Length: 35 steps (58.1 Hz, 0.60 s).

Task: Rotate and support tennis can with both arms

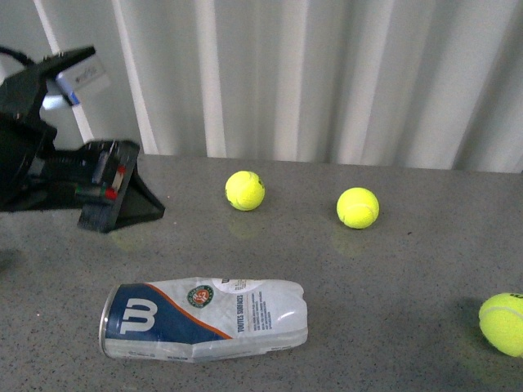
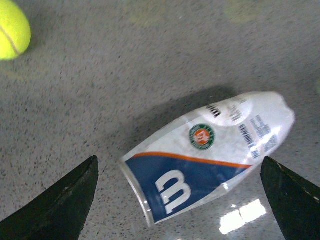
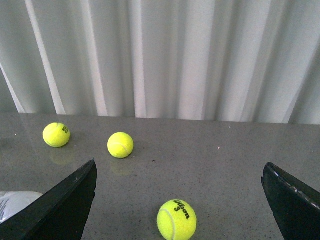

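Note:
Tennis balls (image 1: 245,190) are lying loose behind the crumpled tennis can (image 1: 204,320), so I expect that the tennis can will be empty inside when I stand it up.
The tennis can (image 1: 204,318) lies on its side near the front left of the grey table, crumpled, with its silver rim pointing left. My left arm hangs above and behind it, and the left gripper (image 1: 114,196) is open. In the left wrist view the tennis can (image 2: 210,160) lies below and between the spread fingers of the left gripper (image 2: 178,158), apart from both. The right gripper (image 3: 179,162) is open with nothing held. It faces the table, and only a white end of the tennis can (image 3: 12,202) shows at the edge of the right wrist view.
Four yellow-green tennis balls lie on the table (image 1: 368,278): one hidden behind the left gripper, one (image 1: 245,190) at mid-back, one (image 1: 358,207) to its right, one (image 1: 502,322) at the right edge. The ball (image 3: 176,220) with Wilson print sits close before the right gripper. A white curtain (image 1: 327,73) closes the back.

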Available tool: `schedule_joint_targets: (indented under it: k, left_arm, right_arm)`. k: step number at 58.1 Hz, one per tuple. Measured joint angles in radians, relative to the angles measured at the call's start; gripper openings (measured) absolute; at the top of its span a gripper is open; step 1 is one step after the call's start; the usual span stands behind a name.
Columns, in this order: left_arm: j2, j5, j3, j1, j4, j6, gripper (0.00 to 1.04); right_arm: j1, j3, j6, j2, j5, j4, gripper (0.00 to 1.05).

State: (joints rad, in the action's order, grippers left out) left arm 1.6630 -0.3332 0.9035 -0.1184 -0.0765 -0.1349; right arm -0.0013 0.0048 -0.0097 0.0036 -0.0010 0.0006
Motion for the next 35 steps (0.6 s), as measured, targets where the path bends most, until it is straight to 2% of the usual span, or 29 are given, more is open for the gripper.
schedule_joint_targets:
  k: [17, 24, 35]
  left_arm:
    - [0.163, 0.082, -0.114, 0.033, 0.233, -0.008, 0.98]
    - [0.196, 0.101, -0.114, 0.036, 0.244, -0.007, 0.98]
    - [0.202, 0.033, -0.116, 0.047, 0.16, 0.04, 0.98]
  right_arm:
    - [0.0, 0.0, 0.0, 0.0, 0.0, 0.0, 0.97]
    - [0.0, 0.0, 0.0, 0.0, 0.0, 0.0, 0.97]
    - [0.0, 0.0, 0.0, 0.0, 0.0, 0.0, 0.97]
